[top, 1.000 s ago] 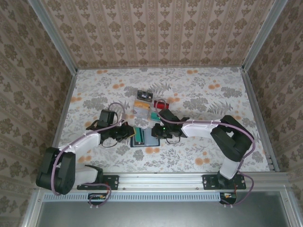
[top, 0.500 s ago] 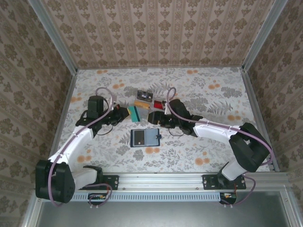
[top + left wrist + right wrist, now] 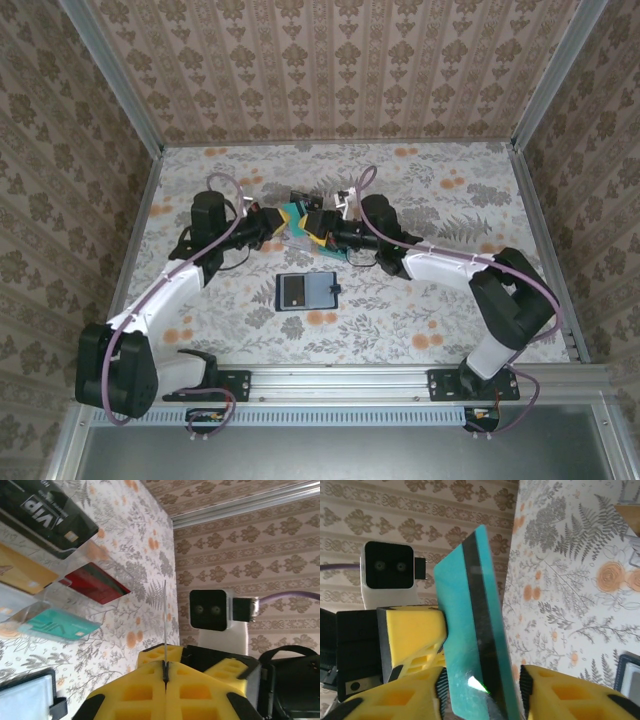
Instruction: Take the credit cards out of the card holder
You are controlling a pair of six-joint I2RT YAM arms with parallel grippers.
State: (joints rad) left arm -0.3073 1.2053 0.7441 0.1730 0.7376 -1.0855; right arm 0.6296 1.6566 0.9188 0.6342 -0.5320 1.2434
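The other teal card's slot (image 3: 333, 252) is closer to the robot's right gripper, so the right gripper should take over the teal card (image 3: 293, 218) from the left gripper and lower it there.
The card holder (image 3: 305, 290) lies open on the table, dark navy with a grey inside, and neither gripper touches it; its corner shows in the right wrist view (image 3: 629, 672). Above the back of the table, my left gripper (image 3: 277, 222) is shut on a teal credit card (image 3: 291, 214). The left wrist view sees that card edge-on (image 3: 165, 625) in the left gripper (image 3: 165, 667). My right gripper (image 3: 318, 229) faces the left one. In its own view the right gripper (image 3: 482, 695) stands open around the teal card (image 3: 470, 625), with a narrow gap at one pad.
Other credit cards stand in a clear display stand beneath the grippers: a black one (image 3: 50, 515), a gold one (image 3: 25, 570), a red one (image 3: 95, 582) and another teal one (image 3: 60, 625). Papered walls and a metal frame enclose the table.
Both grippers left the card holder and moved toward the back. The left one lifted the teal card out with it. The right gripper let go of the holder and now brackets the card.
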